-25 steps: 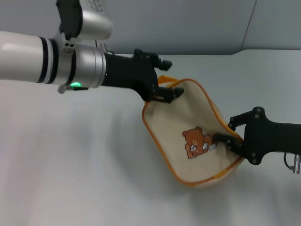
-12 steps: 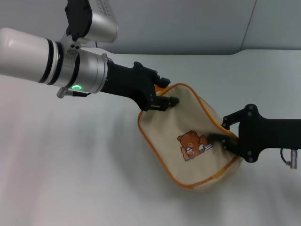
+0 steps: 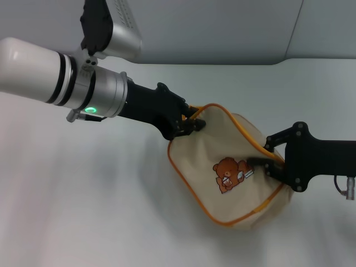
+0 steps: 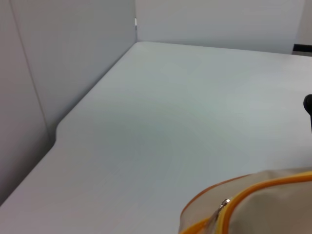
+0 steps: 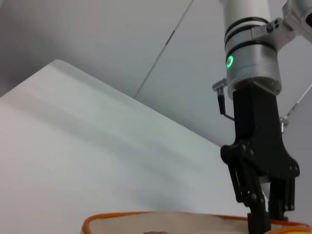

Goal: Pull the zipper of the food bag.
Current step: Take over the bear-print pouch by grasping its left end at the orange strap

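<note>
My right gripper is closed across the slanting food bag's zipper (image 3: pixel 251 139), so it should open and move away while my left gripper turns the food bag upright.
The food bag (image 3: pixel 245 200) is cream cloth with a bear print, held between both grippers over the white table (image 3: pixel 83 211). The orange-taped zipper (image 3: pixel 251 135) runs along its rim. Its small silver pull tab (image 4: pixel 224 203) shows in the left wrist view, close to my left gripper. My left gripper (image 3: pixel 193 123) is shut on the bag's upper left corner; it also shows in the right wrist view (image 5: pixel 263 217). My right gripper (image 3: pixel 266 166) is shut on the bag's right side beside the bear. The bag's rim (image 5: pixel 146 217) shows low in the right wrist view.
Grey partition walls (image 3: pixel 222 28) stand along the table's far edge, with a corner in the left wrist view (image 4: pixel 136 24). White table surface stretches left and in front of the bag.
My left gripper has moved lower with the bag's corner. The bag shifted left, then a little back right, and my right gripper followed it.
</note>
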You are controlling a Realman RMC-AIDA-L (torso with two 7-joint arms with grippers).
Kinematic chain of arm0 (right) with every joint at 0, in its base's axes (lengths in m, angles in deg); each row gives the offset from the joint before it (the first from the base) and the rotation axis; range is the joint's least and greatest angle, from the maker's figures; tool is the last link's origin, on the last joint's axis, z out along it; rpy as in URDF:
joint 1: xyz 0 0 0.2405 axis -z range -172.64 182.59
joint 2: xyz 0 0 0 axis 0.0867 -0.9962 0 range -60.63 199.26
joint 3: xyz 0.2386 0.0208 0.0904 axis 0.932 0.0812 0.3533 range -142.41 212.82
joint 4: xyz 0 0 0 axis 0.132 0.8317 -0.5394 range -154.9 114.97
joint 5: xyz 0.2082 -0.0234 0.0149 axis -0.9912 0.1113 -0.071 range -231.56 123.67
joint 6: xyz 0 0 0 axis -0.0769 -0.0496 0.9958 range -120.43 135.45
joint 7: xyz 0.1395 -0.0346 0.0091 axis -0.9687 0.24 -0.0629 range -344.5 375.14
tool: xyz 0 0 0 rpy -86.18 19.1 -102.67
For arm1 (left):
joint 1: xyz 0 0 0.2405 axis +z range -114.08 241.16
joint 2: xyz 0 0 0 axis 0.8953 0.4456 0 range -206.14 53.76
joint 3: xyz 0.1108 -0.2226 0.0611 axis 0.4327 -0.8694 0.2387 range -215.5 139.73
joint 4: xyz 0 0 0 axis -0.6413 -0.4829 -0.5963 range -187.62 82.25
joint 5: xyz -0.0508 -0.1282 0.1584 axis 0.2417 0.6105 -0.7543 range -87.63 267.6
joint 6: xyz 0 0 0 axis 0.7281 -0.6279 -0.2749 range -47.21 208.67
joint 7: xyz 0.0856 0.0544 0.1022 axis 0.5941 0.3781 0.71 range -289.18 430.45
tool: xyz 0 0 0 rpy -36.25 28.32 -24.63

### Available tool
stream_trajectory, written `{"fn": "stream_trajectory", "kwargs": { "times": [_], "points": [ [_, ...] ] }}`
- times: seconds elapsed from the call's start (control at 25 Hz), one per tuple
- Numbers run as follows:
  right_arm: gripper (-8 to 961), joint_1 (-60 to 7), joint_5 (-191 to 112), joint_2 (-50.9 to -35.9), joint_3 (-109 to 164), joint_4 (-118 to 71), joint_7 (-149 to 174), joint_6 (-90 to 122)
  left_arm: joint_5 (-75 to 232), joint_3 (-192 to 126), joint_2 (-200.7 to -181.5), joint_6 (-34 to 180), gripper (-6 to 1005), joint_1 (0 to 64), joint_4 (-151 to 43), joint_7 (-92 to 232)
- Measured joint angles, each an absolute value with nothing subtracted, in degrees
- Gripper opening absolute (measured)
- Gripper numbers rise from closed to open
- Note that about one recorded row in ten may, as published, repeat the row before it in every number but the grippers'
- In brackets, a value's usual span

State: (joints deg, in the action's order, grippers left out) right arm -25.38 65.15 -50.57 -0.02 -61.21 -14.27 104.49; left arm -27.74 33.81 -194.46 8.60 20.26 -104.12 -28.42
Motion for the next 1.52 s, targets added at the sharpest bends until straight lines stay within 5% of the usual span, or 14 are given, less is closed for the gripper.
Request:
{"fn": "stream_trajectory", "kwargs": {
  "times": [0.56,1.4,1.52],
  "points": [
    [125,-20.82,55.46,-50.57,-9.71,-62.72,-12.74,102.06,-27.91,35.97,-194.79,10.01,127,19.45,-101.65,-24.42],
    [136,-19.47,47.47,-50.42,-8.97,-52.43,-9.14,101.54,-22.86,36.42,-195.27,12.17,69,23.8,-108.68,-19.97],
    [315,-19.31,44.94,-50.17,-8.89,-48.91,-10.79,101.81,-19.8,36.39,-195.2,12.19,68,26.16,-111.09,-16.85]
  ]
}}
